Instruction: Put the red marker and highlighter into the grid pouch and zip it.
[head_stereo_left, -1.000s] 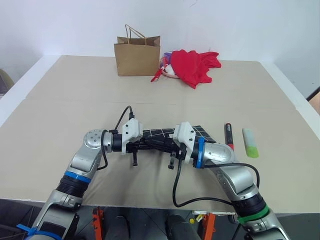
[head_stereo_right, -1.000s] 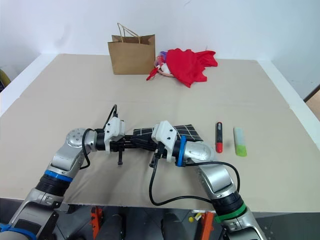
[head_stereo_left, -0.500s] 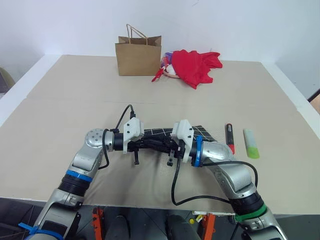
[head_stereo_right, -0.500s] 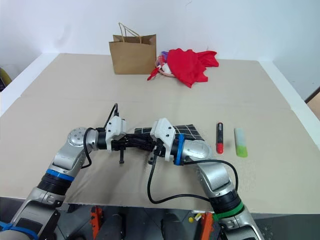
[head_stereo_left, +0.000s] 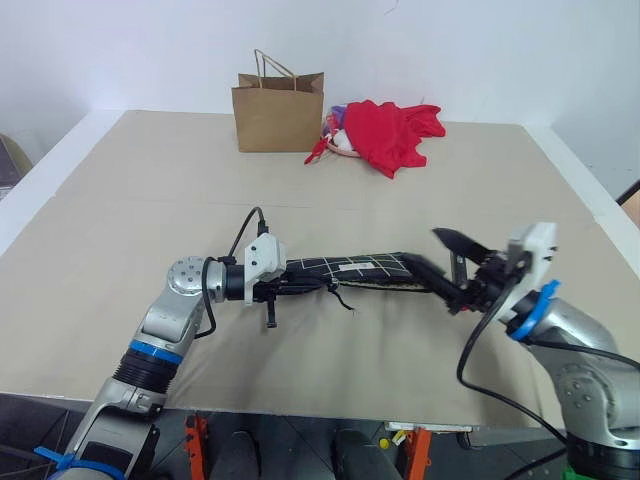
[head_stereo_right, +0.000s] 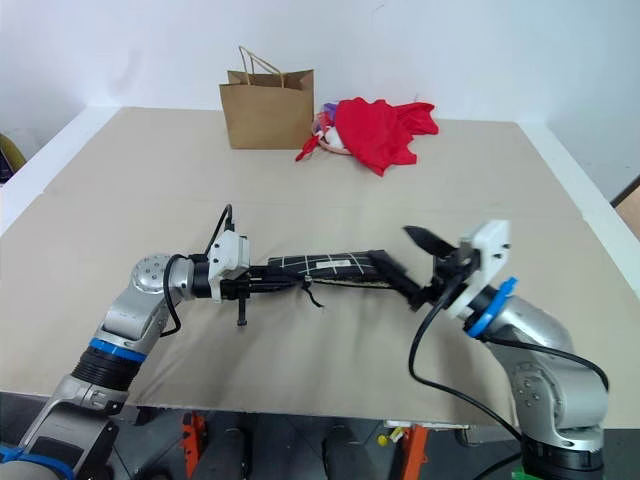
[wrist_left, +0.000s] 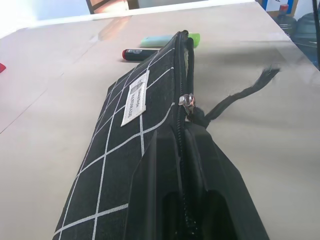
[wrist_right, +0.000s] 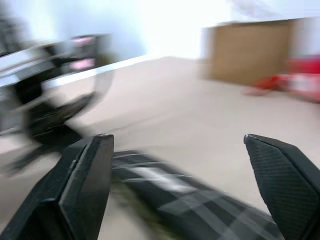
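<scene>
Pale lining can be seen along the pouch's near edge, so the grid pouch will open wide and take in the red marker lengthwise when I push it in.
The grid pouch stands on its long edge, zipper side up. My left gripper is shut on its left end, and in the left wrist view the black fingers clamp the fabric just behind the zipper slider. The pull cord hangs loose beside the pouch. At the pouch's right end my right gripper stands wide open around nothing, well above the pouch. Beyond the pouch lie the red marker and the highlighter, flat on the table.
A brown paper bag and a red cloth over some small items sit at the far edge of the beige table. Black cables loop from both wrists.
My right gripper has let go of the pull cord, opened wide and swung right to the pouch's far end. The left gripper has kept still on the pouch.
</scene>
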